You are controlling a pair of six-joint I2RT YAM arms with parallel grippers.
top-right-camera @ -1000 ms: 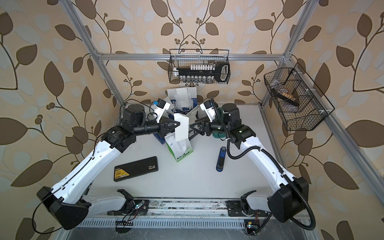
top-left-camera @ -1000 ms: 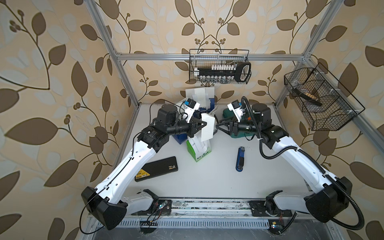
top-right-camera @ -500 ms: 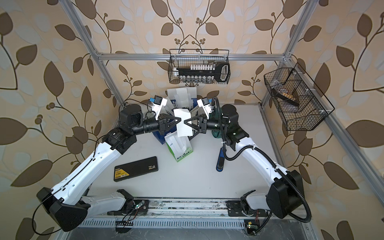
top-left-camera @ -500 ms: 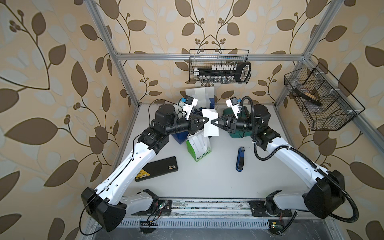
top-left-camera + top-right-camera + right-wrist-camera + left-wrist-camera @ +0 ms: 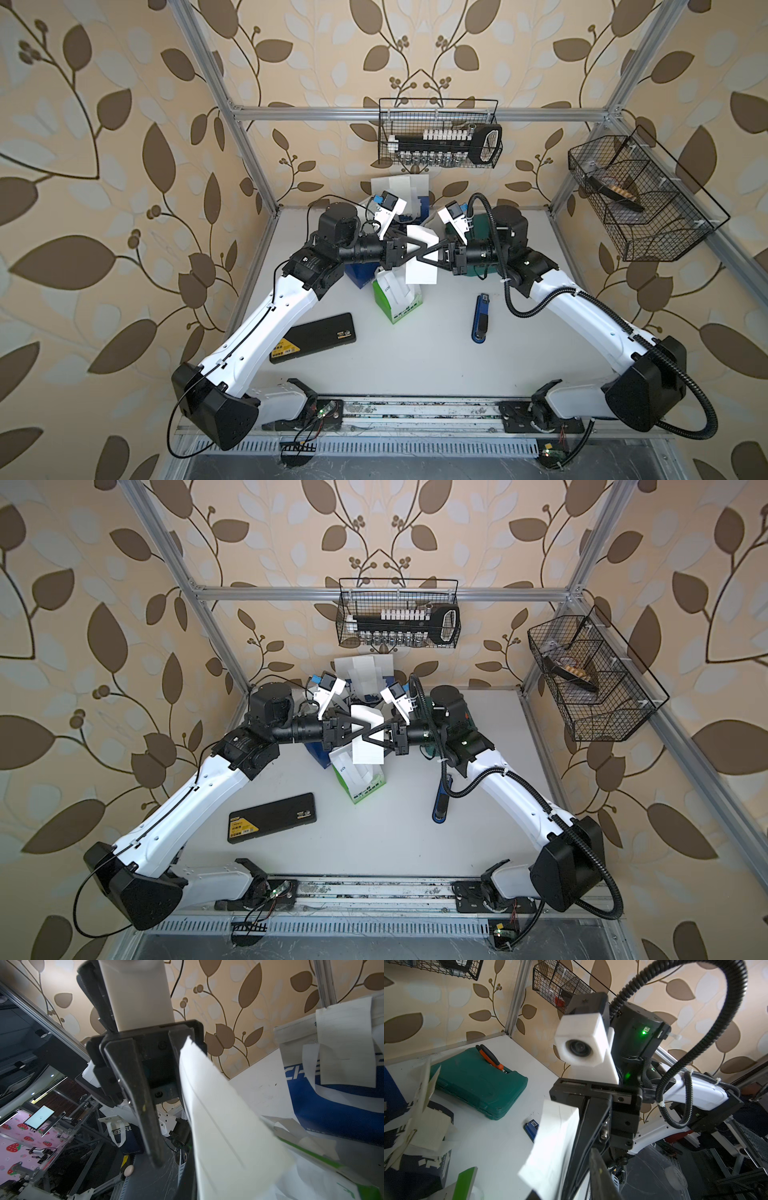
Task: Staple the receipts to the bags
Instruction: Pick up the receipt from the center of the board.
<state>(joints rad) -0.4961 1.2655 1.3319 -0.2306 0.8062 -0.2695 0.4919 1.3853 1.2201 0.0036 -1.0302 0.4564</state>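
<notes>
Both my grippers are at the receipt, but my left gripper is already open, so it should next take the green bag's rim while my right gripper lowers the receipt.
A white receipt hangs in the air between both arms, above the small white-and-green bag. My right gripper is shut on the receipt. My left gripper reaches in from the opposite side. Its jaws stand slightly apart around the receipt and the right fingers. A small navy bag stands beside the green one, under the left wrist. Larger blue-and-white bags with more receipts on them stand at the back wall. A blue stapler lies on the table under the right arm.
A black flat case lies at the front left. A green plastic case with orange-handled pliers sits at the back right. Wire baskets hang on the back wall and the right wall.
The right gripper has come in from the right and shut on the receipt held by the left. The left jaws have since parted a little.
</notes>
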